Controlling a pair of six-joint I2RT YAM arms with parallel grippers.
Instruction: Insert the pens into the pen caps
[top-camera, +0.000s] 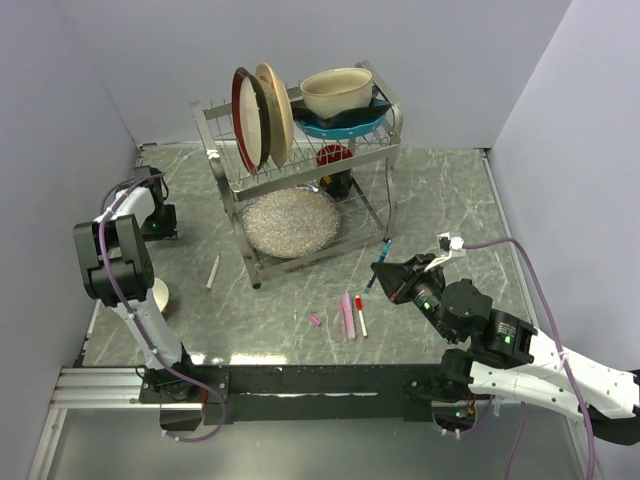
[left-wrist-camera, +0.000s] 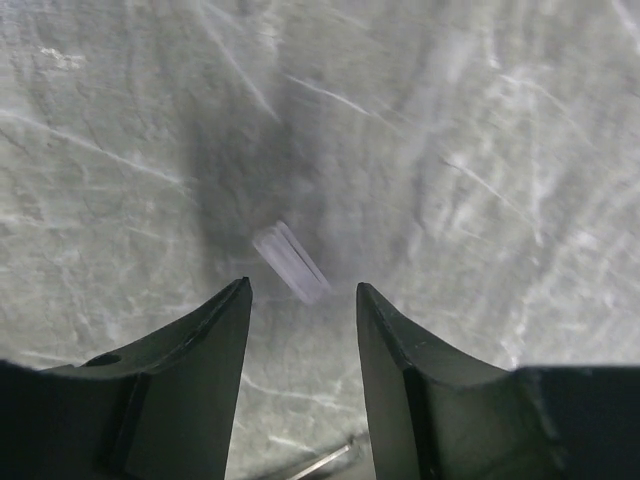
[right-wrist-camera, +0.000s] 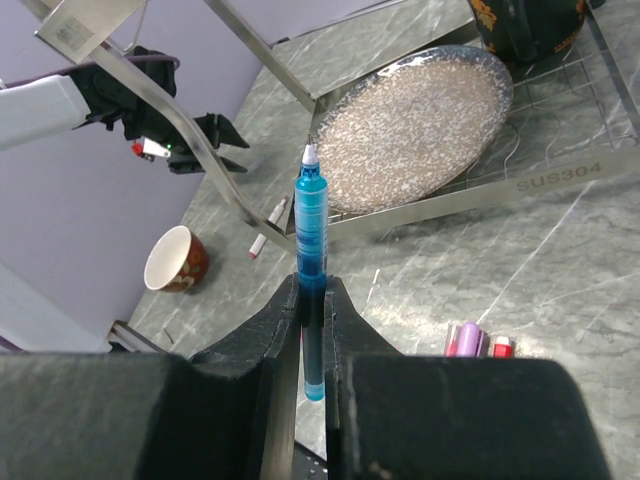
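Observation:
Next, I turn my left gripper in line with the pale cap (left-wrist-camera: 290, 262) and take the pale cap's near end (left-wrist-camera: 314, 291), because the cap lies at a slant to my left gripper's open fingers.
My right gripper (top-camera: 383, 272) is shut on a blue pen (top-camera: 380, 262) and holds it above the table, right of the rack; in the right wrist view the pen (right-wrist-camera: 312, 250) stands upright between the fingers, white tip up. A salmon pink pen (top-camera: 347, 315) and a red-tipped pen (top-camera: 360, 316) lie side by side at the front middle, with a tiny pink cap (top-camera: 315, 320) to their left. A whitish pen (top-camera: 213, 272) lies left of the rack. My left gripper (top-camera: 160, 215) is open at the far left; its wrist view shows a short pale tube (left-wrist-camera: 290, 262), blurred, just beyond the open fingertips (left-wrist-camera: 238, 290).
A metal dish rack (top-camera: 215, 150) with plates and bowls stands at the back middle, with a speckled plate (top-camera: 292, 222) on its lower shelf. A red bowl with a white inside (right-wrist-camera: 177, 260) sits at the left by the left arm. Walls close in on both sides.

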